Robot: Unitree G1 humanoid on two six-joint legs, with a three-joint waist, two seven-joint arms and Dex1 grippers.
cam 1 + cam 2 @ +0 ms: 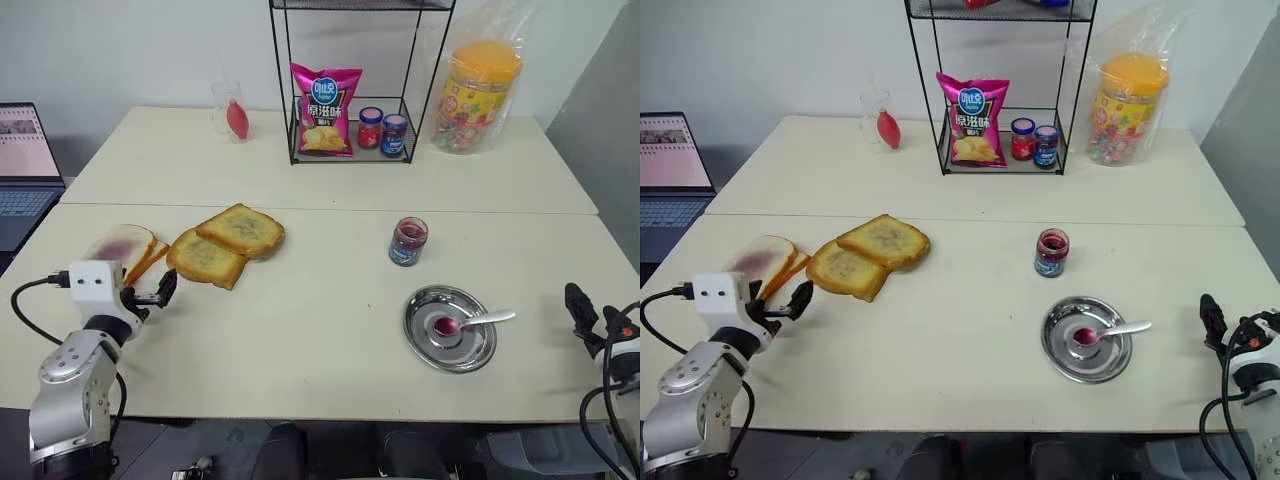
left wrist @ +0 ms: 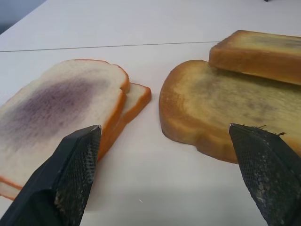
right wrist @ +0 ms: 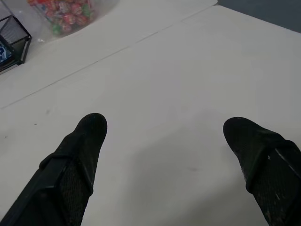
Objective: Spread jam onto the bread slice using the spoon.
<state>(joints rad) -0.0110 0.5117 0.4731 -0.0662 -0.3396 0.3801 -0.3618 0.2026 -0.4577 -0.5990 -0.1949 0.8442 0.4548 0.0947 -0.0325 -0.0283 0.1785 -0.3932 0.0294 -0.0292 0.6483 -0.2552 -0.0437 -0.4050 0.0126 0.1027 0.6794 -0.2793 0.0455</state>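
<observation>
The gap (image 2: 146, 129) beside the front toast lies ahead of my left gripper, so the gripper should swing to the rear toast's raised edge (image 1: 221, 243) and bring that toast toward the plate.
Two toasted bread slices lie at the table's left, the rear one (image 1: 241, 230) resting partly on the front one (image 1: 205, 258); I cannot tell which is the task's slice. My left gripper (image 1: 160, 292) hovers open just in front of them, its fingers (image 2: 77, 160) pointing between the front toast (image 2: 225, 113) and the pale slices. The jam sits in a small clear jar (image 1: 408, 241) right of centre. The spoon (image 1: 485, 319) rests in a round steel plate (image 1: 415, 312), its bowl red with jam. My right gripper (image 1: 590, 310) stands open at the table's right edge, over bare tabletop (image 3: 164, 122).
Two pale slices with a purple patch (image 1: 125, 247) lie left of the toast. At the back stand a wire rack (image 1: 281, 90) with a chips bag (image 1: 325, 110) and two lidded jars (image 1: 383, 130), a candy tub (image 1: 478, 95) and a glass (image 1: 232, 112). A laptop (image 1: 25, 160) sits far left.
</observation>
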